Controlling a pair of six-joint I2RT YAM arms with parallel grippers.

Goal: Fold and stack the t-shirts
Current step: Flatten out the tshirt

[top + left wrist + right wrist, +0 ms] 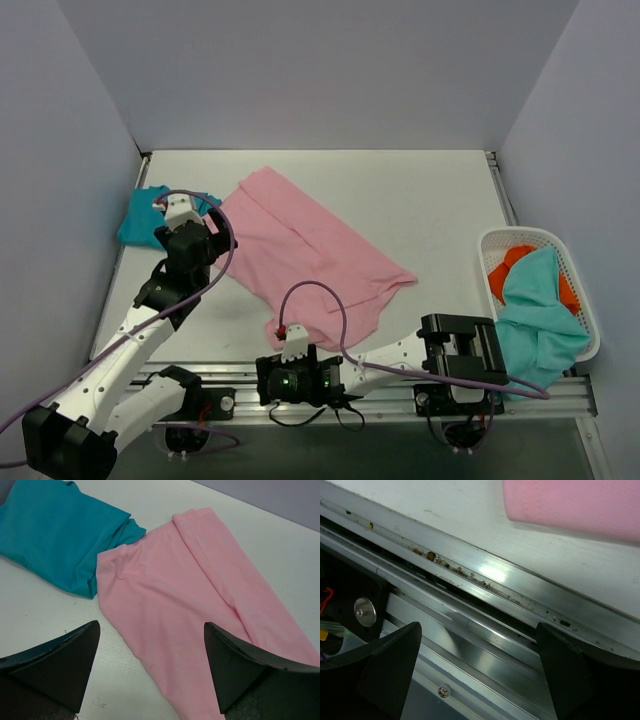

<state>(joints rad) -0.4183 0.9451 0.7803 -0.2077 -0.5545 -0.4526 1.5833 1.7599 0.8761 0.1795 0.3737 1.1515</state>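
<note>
My two grippers will both lift the light pink t-shirt (300, 255), and since a loose crease (283, 217) runs along it, the shirt will hang open as a wide sheet.
A light pink t-shirt (310, 250) lies loosely spread with a few folds, running diagonally across the middle of the table. A teal-blue t-shirt (142, 215) sits folded at the far left, its corner touching the pink one. My left gripper (188, 215) hovers over where the two meet. In the left wrist view it (151, 630) is open above the pink shirt's (200, 595) left edge, with the teal-blue shirt (55, 530) beyond. My right gripper (288, 342) is low at the near edge. There it (479, 627) is open over the metal rail, just short of the pink hem (570, 502).
A white lattice basket (500, 240) stands at the right edge, holding a light turquoise cloth (540, 310) and an orange one (505, 270). An aluminium rail (400, 400) runs along the near edge. Grey walls close in the table on three sides.
</note>
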